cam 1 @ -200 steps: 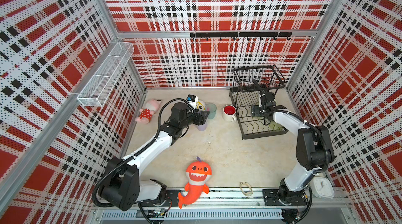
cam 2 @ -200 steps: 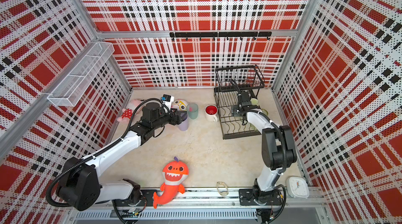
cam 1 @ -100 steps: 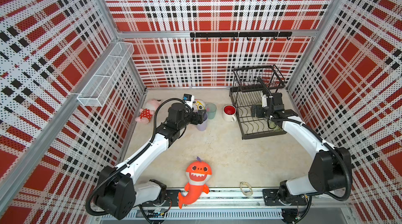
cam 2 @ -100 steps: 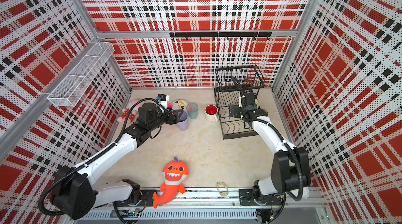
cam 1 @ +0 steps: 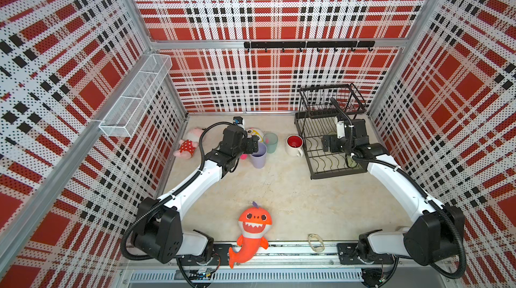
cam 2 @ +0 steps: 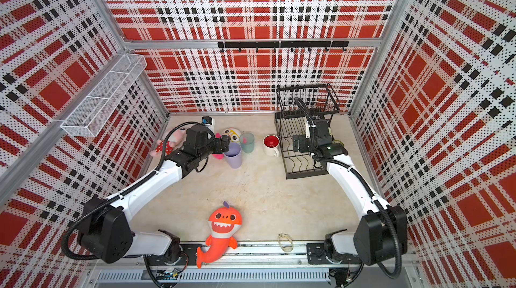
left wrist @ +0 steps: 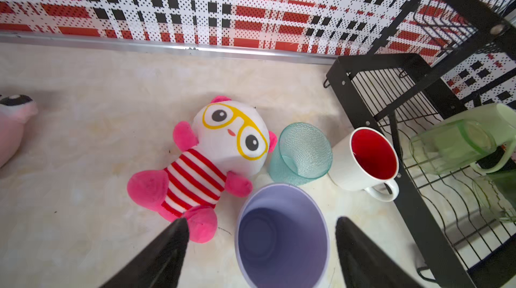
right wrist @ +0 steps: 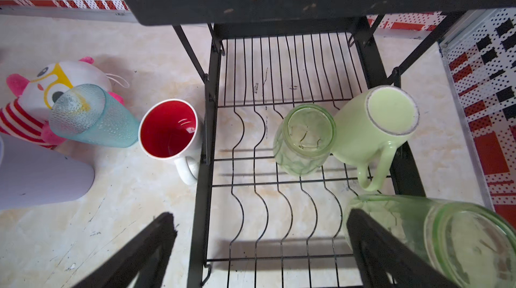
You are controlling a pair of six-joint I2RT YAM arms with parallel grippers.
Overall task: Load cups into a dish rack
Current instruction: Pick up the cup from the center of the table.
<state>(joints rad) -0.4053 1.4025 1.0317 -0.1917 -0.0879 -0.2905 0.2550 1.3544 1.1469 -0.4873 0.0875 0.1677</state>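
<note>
The lavender cup point(cam 1: 258, 159) is standing upright, a long way from the dish rack, so the robot's left gripper should grab its rim point(left wrist: 238, 227) and pass the cup base-first to the right gripper.
The lavender cup point(left wrist: 282, 239) stands upright, and my open left gripper point(left wrist: 261, 220) straddles its rim with a finger on each side and a gap to both. Behind it stand the teal cup point(left wrist: 301, 155) and the white red-lined mug point(left wrist: 368, 161), which is next to the black dish rack point(cam 1: 337, 173). My right gripper point(right wrist: 260, 214) hangs open and empty over the rack's lower tier. On that tier sit an upside-down green tumbler point(right wrist: 304, 138), an upside-down pale-green mug point(right wrist: 382, 121) and a second green tumbler point(right wrist: 446, 236) standing upside down beside one finger.
A white plush with yellow glasses point(left wrist: 223, 147) lies against the teal and lavender cups. A pink plush point(cam 1: 187, 144) lies by the left wall and an orange shark plush point(cam 1: 252, 230) at the front edge. A white mesh basket point(cam 1: 134, 102) hangs on the left wall.
My right arm's elbow has swung out to the right while its gripper stays over the rack's lower tier. The left gripper has stayed at the lavender cup, with its jaws a little wider.
</note>
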